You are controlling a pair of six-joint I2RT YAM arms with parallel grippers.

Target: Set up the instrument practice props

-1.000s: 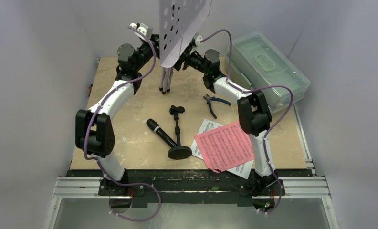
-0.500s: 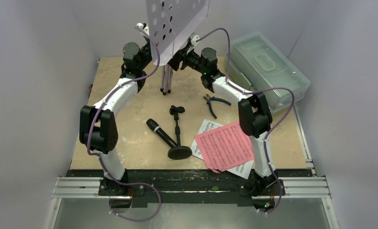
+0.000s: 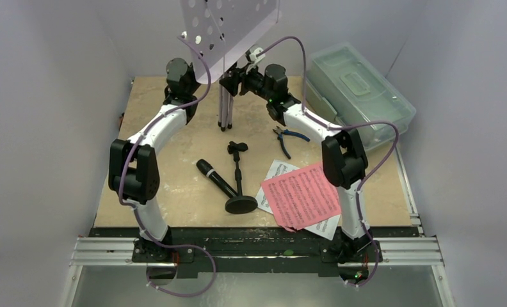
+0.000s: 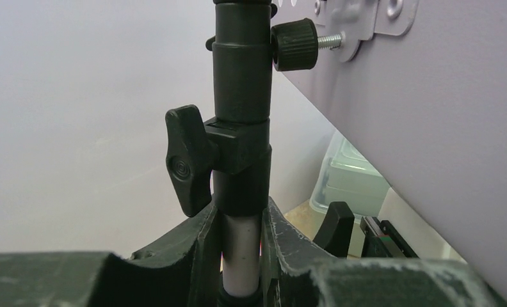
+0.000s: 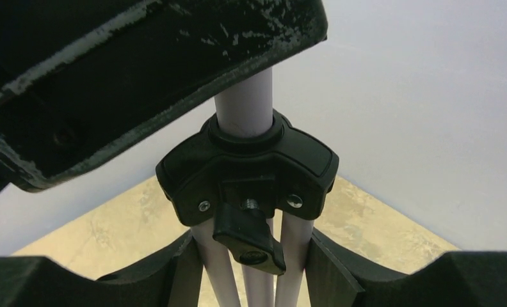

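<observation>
I should take a single leg with my right gripper and pull that leg away while my left gripper holds the pole, because my right gripper is holding the folded tripod legs together.
The lavender music stand's hole-punched tray is held high at the back, with its tripod legs folded together and their feet near the table. My left gripper is shut on the stand's pale pole, just under the black clamp collar. My right gripper is shut around the folded legs below the black leg hub; it also shows in the top view. The black microphone and the short mic stand lie on the table. The pink sheet lies on white sheets.
Blue-handled pliers lie right of the mic stand. A clear lidded plastic box stands at the back right, also seen in the left wrist view. White walls close the sides and back. The table's front edge is at the arm bases.
The tray has swung left and turned flatter toward the camera. The folded legs have shifted slightly right and stand more upright. Both arms moved with the stand.
</observation>
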